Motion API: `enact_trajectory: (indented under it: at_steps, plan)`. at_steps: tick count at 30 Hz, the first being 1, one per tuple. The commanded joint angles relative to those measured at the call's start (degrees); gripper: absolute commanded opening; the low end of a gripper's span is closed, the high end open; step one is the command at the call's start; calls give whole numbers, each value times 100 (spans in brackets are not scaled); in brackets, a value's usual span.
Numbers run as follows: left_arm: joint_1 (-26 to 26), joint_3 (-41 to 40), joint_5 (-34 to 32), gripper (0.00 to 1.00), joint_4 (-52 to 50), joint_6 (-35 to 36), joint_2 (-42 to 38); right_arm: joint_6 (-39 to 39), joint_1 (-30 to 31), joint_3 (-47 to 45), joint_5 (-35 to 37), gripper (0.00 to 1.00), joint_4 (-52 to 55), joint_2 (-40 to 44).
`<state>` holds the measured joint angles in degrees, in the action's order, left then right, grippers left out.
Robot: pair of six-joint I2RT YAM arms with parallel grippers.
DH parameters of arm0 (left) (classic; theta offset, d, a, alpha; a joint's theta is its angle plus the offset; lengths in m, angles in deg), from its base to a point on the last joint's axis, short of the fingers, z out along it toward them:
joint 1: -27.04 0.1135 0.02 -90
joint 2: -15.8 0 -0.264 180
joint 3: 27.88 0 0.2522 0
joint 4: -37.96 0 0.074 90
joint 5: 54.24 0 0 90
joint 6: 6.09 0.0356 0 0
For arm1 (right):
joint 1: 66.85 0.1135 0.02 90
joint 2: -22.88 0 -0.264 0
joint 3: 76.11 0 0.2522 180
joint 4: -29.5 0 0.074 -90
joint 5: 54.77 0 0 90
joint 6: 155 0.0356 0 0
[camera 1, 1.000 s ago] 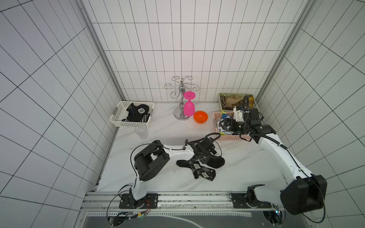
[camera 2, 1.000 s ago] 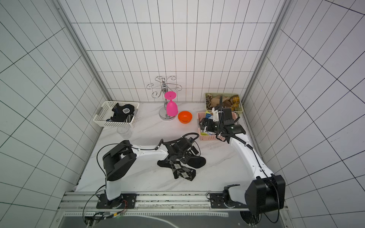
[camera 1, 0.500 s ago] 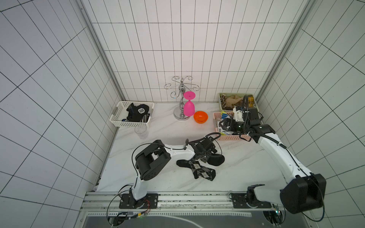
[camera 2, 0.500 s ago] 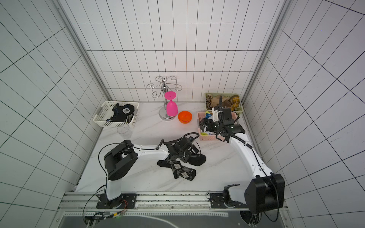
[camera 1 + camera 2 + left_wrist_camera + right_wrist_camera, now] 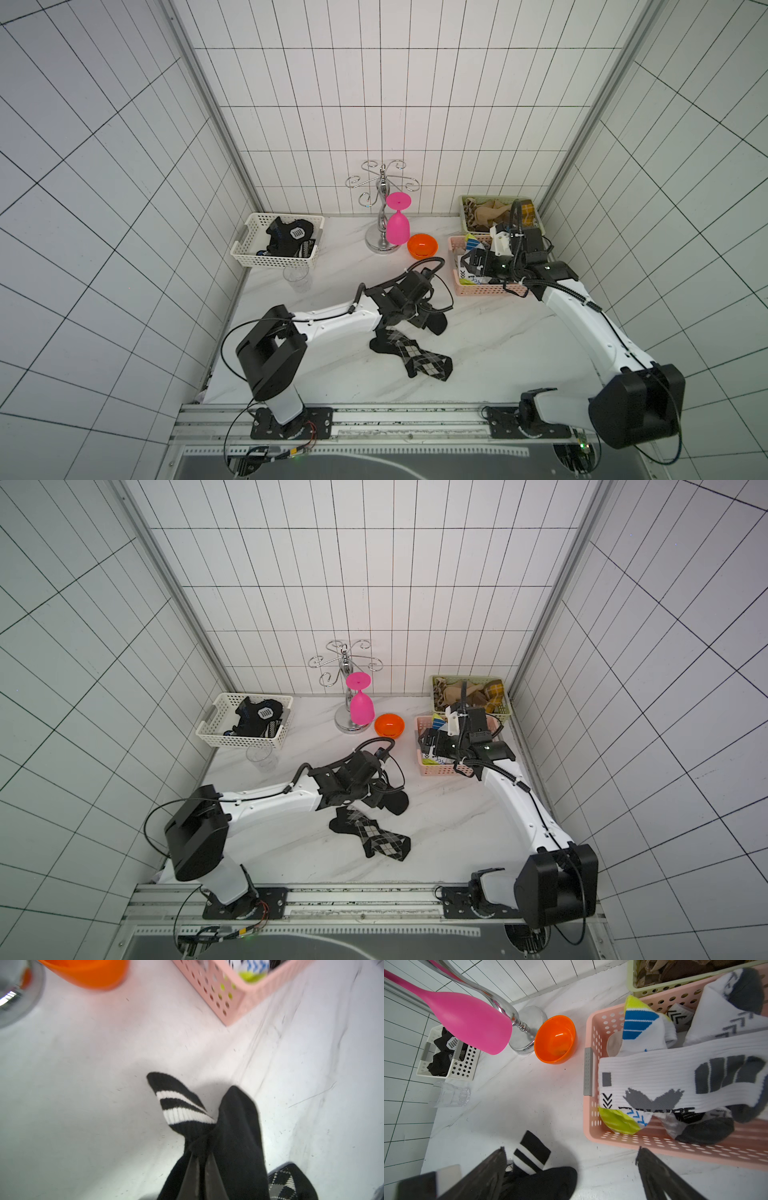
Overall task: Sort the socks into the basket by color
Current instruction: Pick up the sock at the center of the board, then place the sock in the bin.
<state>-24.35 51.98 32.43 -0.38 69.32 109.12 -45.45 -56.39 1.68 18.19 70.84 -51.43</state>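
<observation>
The black striped sock [image 5: 436, 323] is clear of the argyle sock, so I keep my left gripper going to the matching black socks [image 5: 289, 237] in the white basket and release it there.
My left gripper [image 5: 202, 1154] is shut on the folded middle of a black sock with white stripes [image 5: 236, 1126], low over the marble table; in both top views it sits at the table's middle [image 5: 419, 318]. A black argyle sock [image 5: 415, 355] lies flat just in front of it. My right gripper [image 5: 571, 1149] is open and holds nothing, hovering by the near left corner of the pink basket [image 5: 478, 289] that holds white socks [image 5: 675, 1076]. Black socks [image 5: 289, 239] fill the white basket [image 5: 270, 262]. Brown socks [image 5: 486, 214] lie in the green basket [image 5: 463, 212].
A chrome glass rack [image 5: 382, 208] with a pink wine glass [image 5: 397, 226] stands at the back centre, an orange bowl [image 5: 422, 245] beside it. A clear tumbler [image 5: 297, 277] sits in front of the white basket. Tiled walls close in on three sides.
My left gripper has closed on the black striped sock, bunching its middle. The right arm has stayed in place, open.
</observation>
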Motion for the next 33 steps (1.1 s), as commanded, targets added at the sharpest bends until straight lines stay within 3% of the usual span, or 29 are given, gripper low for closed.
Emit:
enact_trajectory:
  at_steps: [1,9,15,23,29,33]
  plan:
    - [330,135,201,0,-187,-118,-397,-4,-61,-80,-62,99,-64,3]
    - [1578,337,360,0,-525,-217,-1250,-21,-60,-101,-150,99,-100,35]
    - [3013,549,452,0,-159,-203,-1452,-54,-37,-105,-377,99,-172,-3]
    - [4770,1503,191,0,206,204,-506,-123,24,-106,-583,99,-292,-75]
    - [5761,2089,-230,0,725,170,421,-179,31,-46,-651,99,-349,-222]
    - [6137,2548,-522,0,910,163,1144,-196,28,9,-693,99,-419,-401]
